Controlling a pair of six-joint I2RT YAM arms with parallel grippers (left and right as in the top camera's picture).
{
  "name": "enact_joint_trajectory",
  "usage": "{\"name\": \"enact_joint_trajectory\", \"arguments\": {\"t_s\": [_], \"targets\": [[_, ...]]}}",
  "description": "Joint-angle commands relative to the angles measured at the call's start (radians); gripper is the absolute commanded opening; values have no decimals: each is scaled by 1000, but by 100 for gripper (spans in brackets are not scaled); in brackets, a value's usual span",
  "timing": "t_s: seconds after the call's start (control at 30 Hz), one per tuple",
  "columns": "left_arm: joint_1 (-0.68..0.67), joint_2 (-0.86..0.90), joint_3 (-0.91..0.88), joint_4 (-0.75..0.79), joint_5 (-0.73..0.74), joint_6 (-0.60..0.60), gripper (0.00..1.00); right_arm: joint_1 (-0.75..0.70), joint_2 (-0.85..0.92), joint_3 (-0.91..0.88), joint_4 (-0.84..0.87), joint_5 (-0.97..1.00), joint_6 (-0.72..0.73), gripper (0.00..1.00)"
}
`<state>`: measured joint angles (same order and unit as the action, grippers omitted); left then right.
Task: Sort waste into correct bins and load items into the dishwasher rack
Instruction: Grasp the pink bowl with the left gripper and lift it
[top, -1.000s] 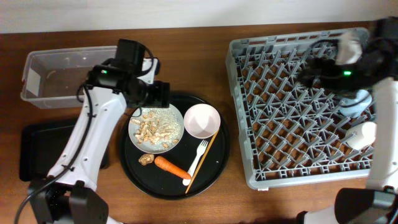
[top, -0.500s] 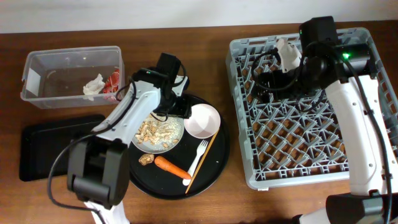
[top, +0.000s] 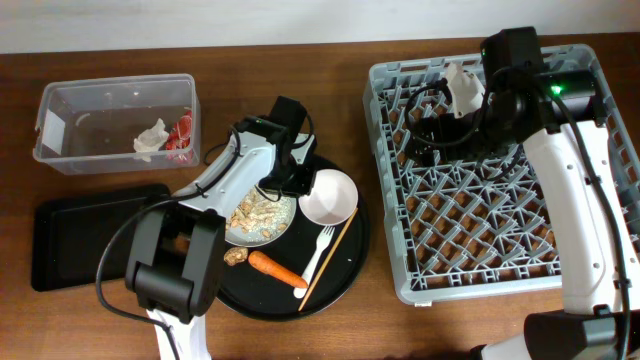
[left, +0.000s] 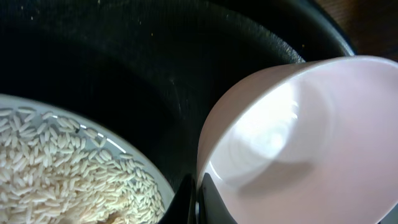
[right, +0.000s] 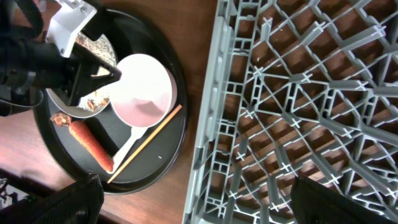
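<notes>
The bowl's rim (top: 304, 205) is in my left gripper beside the plate, away from the rack, so next my right gripper grabs the rim (top: 355, 194) nearest the rack to load the bowl.
My left gripper (top: 300, 186) (left: 196, 202) is shut on the left rim of the pinkish-white bowl (top: 330, 197) (left: 298, 137), one finger inside and one outside. The bowl sits on the round black tray beside the pale plate (top: 281, 214) (left: 146, 171), which carries rice scraps (top: 252, 213). In front of them lie a carrot (top: 277, 270), a brown lump (top: 235, 257), a white fork (top: 320, 252) and a chopstick (top: 327, 258). Over the left part of the grey dishwasher rack (top: 500, 190) (right: 298, 93) hangs my right gripper (top: 437, 128) (right: 205, 205), open and holding nothing.
The clear tub (top: 70, 130) at the back left holds a white napkin (top: 150, 137) and a red wrapper (top: 183, 133). A shallow black tray (top: 80, 240) lies in front of it. The round black tray (top: 345, 270) sits close to the rack's left wall.
My left gripper has swung from the plate's far side to the bowl and shut on its rim. Over the last half second the right arm has stayed still.
</notes>
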<state>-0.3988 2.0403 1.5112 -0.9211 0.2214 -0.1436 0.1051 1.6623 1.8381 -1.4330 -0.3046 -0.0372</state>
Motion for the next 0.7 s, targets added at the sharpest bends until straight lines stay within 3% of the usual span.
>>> {"name": "enact_joint_trajectory", "arguments": {"t_s": [0.0,0.1,0.27,0.33,0.6,0.67], "targets": [[30,-32,51,-66,11,3,0,4,1,1,-3,95,-4,99],[76,-94,99,-125,24,3,0,4,2,1,-3,117,-4,99],[122,-226,115,-109,204,2,0,10,39,1,-4,-24,-3,98],[108,-261,115,-109,212,-2,0,26,53,1,-2,-40,7,90],[16,-287,115,-111,203,-2,0,145,84,1,19,-27,79,85],[6,-287,115,-109,201,-2,0,163,92,0,31,-6,116,77]]}}
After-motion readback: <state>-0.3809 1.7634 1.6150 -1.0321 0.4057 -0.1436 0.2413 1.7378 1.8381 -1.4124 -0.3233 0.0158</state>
